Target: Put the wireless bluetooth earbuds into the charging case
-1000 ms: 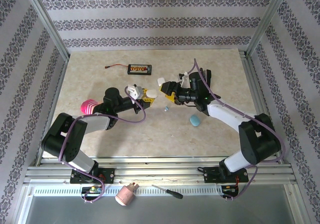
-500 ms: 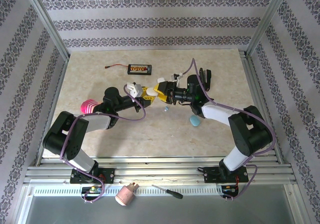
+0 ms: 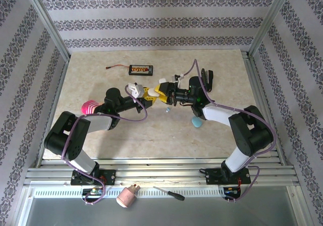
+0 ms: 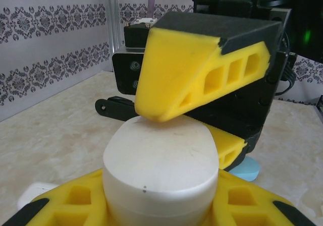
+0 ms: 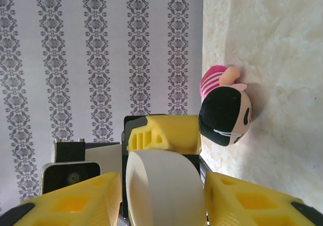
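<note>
The robot's grippers are holding the white case [image 3: 152, 92], but the earbud is pale blue, so the right gripper should put the white case aside and pick up the blue case.
A white pebble-shaped charging case [image 4: 161, 160] sits between the yellow fingers of my left gripper [image 4: 161, 198], which is shut on it. My right gripper [image 5: 164, 195] meets it head-on above the table's middle and is shut on the same case [image 5: 164, 185]. One of its fingers [image 4: 186, 69] presses the case's top. In the top view the left gripper [image 3: 148, 94] and the right gripper [image 3: 161, 92] meet tip to tip. A tiny pale blue earbud [image 3: 167, 110] lies on the table just below them. The case's lid is closed.
A blue pebble-shaped case [image 3: 196, 121] lies right of the earbud. A pink and black plush toy [image 3: 91, 106] rests beside the left arm. A black battery pack with a cable [image 3: 141, 69] sits at the back. A screwdriver [image 3: 169, 193] lies on the front rail.
My right gripper has moved left to the case held by the left gripper and narrowed its jaws onto it. The left arm has stayed still.
</note>
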### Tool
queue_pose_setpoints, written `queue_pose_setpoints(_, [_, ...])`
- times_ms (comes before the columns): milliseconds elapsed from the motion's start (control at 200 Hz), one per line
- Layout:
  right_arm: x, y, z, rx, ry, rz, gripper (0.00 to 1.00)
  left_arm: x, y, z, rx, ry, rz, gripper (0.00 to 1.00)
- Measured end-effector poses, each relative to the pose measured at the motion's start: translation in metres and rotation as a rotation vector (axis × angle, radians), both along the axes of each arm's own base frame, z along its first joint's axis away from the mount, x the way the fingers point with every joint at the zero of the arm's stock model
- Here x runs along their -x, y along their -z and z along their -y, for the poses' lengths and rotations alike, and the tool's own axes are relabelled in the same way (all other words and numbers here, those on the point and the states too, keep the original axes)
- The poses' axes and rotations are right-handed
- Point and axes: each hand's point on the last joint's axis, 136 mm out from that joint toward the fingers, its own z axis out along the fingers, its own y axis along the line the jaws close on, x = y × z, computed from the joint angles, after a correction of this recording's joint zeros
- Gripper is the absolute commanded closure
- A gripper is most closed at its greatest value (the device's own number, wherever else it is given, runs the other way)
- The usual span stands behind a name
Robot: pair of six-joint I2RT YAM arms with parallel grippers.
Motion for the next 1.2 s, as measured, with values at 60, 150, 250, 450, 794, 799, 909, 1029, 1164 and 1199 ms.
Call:
queue_pose_setpoints(60, [0.001,0.001,-0.001,-0.002,-0.006,-0.005,0.61,0.000,0.001,0.000,-0.001,0.000,-0.003,0.74])
queue_pose_setpoints(150, [0.001,0.003,-0.002,-0.001,-0.007,-0.008,0.69,-0.002,0.003,0.000,-0.002,-0.003,-0.005,0.73])
queue_pose_setpoints(250, [-0.001,0.002,-0.001,-0.001,-0.003,-0.002,0.76,-0.004,0.003,0.001,-0.002,-0.004,-0.005,0.70])
queue_pose_setpoints(450, [-0.006,0.011,0.007,0.045,0.017,0.018,0.74,-0.005,0.002,0.000,-0.008,-0.011,0.011,0.33])
queue_pose_setpoints(794, [-0.071,0.067,0.060,0.249,0.218,0.026,0.72,-0.005,0.019,-0.007,-0.054,-0.060,0.000,0.06])
queue_pose_setpoints(799, [-0.072,0.067,0.061,0.252,0.220,0.026,0.72,-0.005,0.019,-0.007,-0.055,-0.061,0.000,0.06])
queue_pose_setpoints(909, [-0.101,0.094,0.084,0.353,0.295,0.007,0.72,-0.003,0.026,-0.007,-0.073,-0.071,-0.013,0.02])
queue_pose_setpoints(1029, [-0.132,0.115,0.104,0.466,0.356,0.003,0.70,0.002,0.036,-0.003,-0.105,-0.068,-0.029,0.00])
queue_pose_setpoints(1164, [-0.163,0.124,0.116,0.558,0.393,0.031,0.68,0.006,0.042,0.001,-0.121,-0.057,-0.040,0.00])
queue_pose_setpoints(1199, [-0.170,0.126,0.116,0.573,0.397,0.039,0.68,0.006,0.042,0.001,-0.122,-0.056,-0.040,0.00])
